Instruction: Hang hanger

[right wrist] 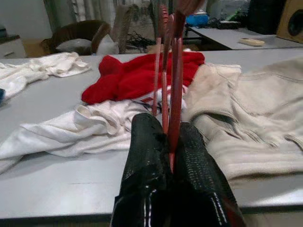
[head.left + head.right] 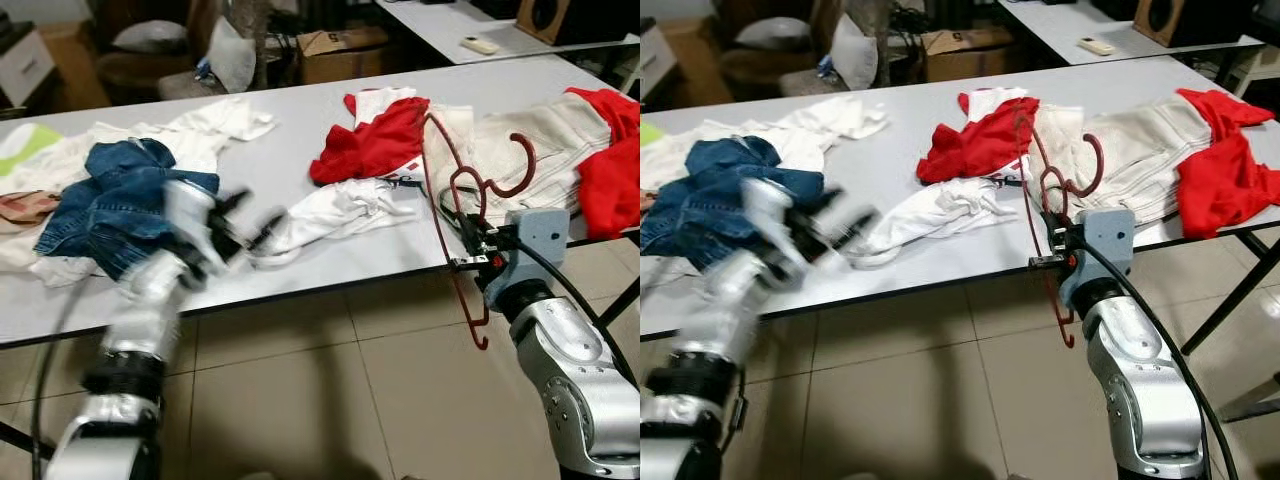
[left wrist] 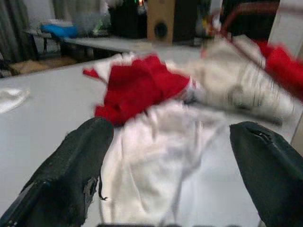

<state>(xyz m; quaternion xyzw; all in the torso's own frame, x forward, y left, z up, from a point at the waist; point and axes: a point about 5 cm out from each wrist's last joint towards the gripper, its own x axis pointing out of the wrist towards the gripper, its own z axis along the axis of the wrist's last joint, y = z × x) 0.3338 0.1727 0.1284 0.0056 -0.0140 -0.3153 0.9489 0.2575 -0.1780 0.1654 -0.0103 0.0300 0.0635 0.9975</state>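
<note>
The white garment [image 2: 335, 215] will pull the red garment out of place when I lift the white one, because white cloth peeks out [image 2: 382, 101] past the red garment too.
A dark red wire hanger [image 2: 455, 180] stands upright at the front edge of the grey table [image 2: 300, 130]. My right gripper [image 2: 470, 248] is shut on its lower wires [image 1: 173, 71], and its hook curls above beige trousers [image 2: 550, 140]. My left gripper [image 2: 250, 225] is blurred and open over the table, its fingers [image 3: 80, 161] spread before a crumpled white garment [image 2: 340, 210]. A red garment [image 2: 375, 140] lies just beyond the white one.
Blue jeans [image 2: 110, 200] and more white clothes lie on the table's left, and another red cloth [image 2: 610, 160] at its right end. A cardboard box [image 2: 340, 50] and a second table [image 2: 450, 20] stand behind. Tiled floor [image 2: 330, 380] lies below.
</note>
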